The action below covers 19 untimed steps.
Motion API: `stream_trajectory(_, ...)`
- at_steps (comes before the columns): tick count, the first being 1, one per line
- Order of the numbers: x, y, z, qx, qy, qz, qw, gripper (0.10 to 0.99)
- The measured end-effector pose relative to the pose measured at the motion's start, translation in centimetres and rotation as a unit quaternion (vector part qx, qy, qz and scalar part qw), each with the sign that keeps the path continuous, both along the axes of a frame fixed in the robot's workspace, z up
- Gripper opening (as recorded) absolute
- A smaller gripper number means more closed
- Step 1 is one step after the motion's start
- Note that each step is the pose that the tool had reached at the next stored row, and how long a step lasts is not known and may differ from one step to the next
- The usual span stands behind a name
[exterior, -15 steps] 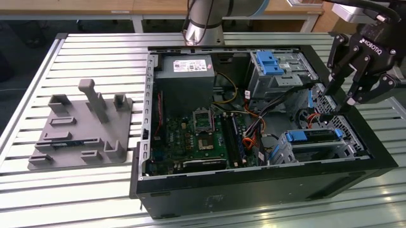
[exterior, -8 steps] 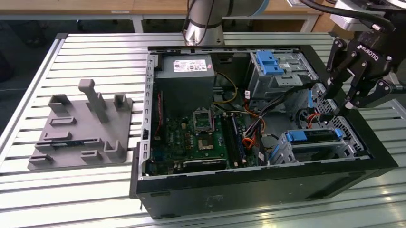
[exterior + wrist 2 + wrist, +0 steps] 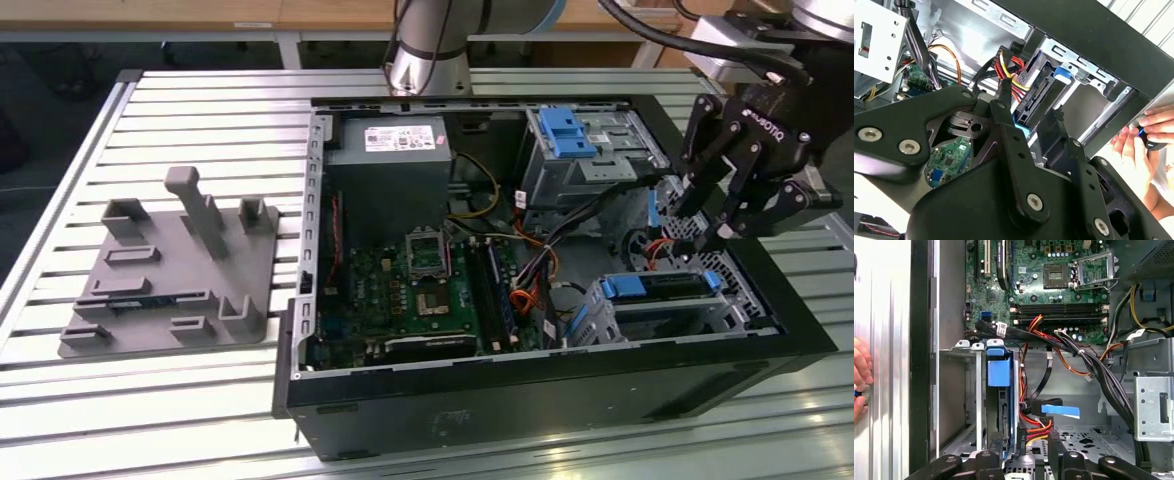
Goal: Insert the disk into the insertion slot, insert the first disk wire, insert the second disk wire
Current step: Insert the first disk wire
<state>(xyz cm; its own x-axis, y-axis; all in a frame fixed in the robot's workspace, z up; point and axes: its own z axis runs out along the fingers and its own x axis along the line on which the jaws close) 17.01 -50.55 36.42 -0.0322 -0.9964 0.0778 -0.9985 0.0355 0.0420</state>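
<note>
The red and yellow wires [image 3: 1039, 431] hang in a slack curve to the side, so they will follow in a bow beside the disk when I push the black connector [image 3: 1022, 439].
The disk [image 3: 654, 287], a drive in a blue carrier, lies inside the low silver insertion slot [image 3: 731, 312] at the case's corner on the exterior view's right. Its blue tab [image 3: 999, 372] faces the motherboard. My gripper [image 3: 707, 228] hangs just above the slot's far end. Its fingers [image 3: 1054, 442] stand apart on either side of a black connector with red and yellow wires [image 3: 1026, 432] at the disk's end. This connector [image 3: 1031, 97] sits between the fingers against the disk [image 3: 1063, 75]. A black cable [image 3: 1060, 410] with a blue strip of tape on its black plug lies loose beside it.
A taller cage with a blue latch [image 3: 567, 135] stands behind the slot. Cable bundles [image 3: 1089, 365] cross above the motherboard [image 3: 427, 290]. A grey fixture plate [image 3: 174, 270] lies outside the case on the exterior view's left. A person's hand [image 3: 1149, 132] rests by the case wall.
</note>
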Motion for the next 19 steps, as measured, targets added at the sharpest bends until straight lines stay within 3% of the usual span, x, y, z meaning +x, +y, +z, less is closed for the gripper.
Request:
stream_trajectory(3, 0.00, -0.04, -0.36, 0.0000, 0.0000, -0.003, 1.0000, 0.475)
stream_trajectory(4, 0.00, -0.05, -0.48, 0.0000, 0.0000, -0.004, 1.0000, 0.408)
stream_trajectory(7, 0.00, -0.07, -0.79, -0.0001, 0.0000, -0.006, 1.0000, 0.408)
stream_trajectory(8, 0.00, -0.08, -0.89, 0.0000, 0.0000, -0.007, 1.0000, 0.337)
stream_trajectory(19, 0.16, -0.20, -1.16, 0.0000, 0.0001, -0.013, 0.9999, 0.337)
